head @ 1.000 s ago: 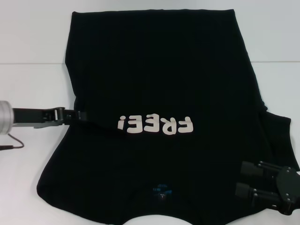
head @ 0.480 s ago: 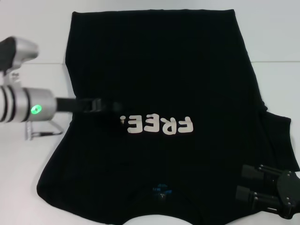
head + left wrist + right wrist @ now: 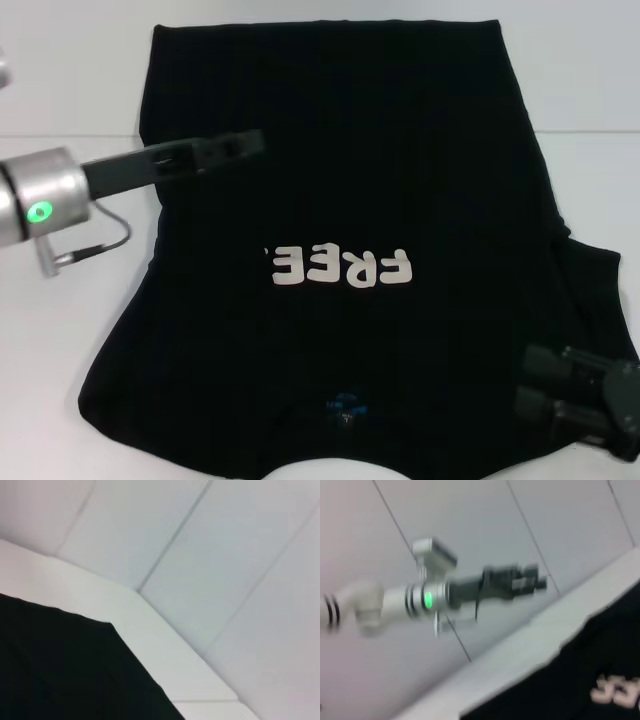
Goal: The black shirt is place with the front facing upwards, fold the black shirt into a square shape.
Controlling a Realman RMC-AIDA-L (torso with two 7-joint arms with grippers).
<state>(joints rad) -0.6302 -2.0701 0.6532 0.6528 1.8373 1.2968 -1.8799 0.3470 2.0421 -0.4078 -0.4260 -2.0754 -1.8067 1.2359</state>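
Observation:
The sleeve lies partly tucked (image 3: pixel 573 270) beneath the shirt's side. My right gripper should grab the sleeve's open end (image 3: pixel 622 292) and draw it out straight before I fold.
The black shirt (image 3: pixel 340 170) lies spread flat on the white table, with its pale "FREE!" letters (image 3: pixel 332 266) and its blue neck label (image 3: pixel 346 406) toward the near edge. My left gripper (image 3: pixel 250 143) reaches in from the left and hovers above the shirt's far-left part, with no cloth hanging from it. The right wrist view shows it as the left gripper (image 3: pixel 530 579) raised in the air over the shirt (image 3: pixel 570 680). My right gripper (image 3: pixel 526 385) rests over the shirt's near-right sleeve, its two fingers apart. One shirt corner (image 3: pixel 60 670) shows at the lower left of the left wrist view.
The white table (image 3: pixel 70 350) shows bare on both sides of the shirt, and pale wall panels (image 3: pixel 225 555) rise behind its far edge. A thin cable loop (image 3: pixel 100 240) hangs under the left arm.
My left gripper has risen from the shirt's left edge, swung in over the cloth and moved toward the far side. The right gripper has drifted slightly to the right. The shirt's left part has shifted, covering most of the "!".

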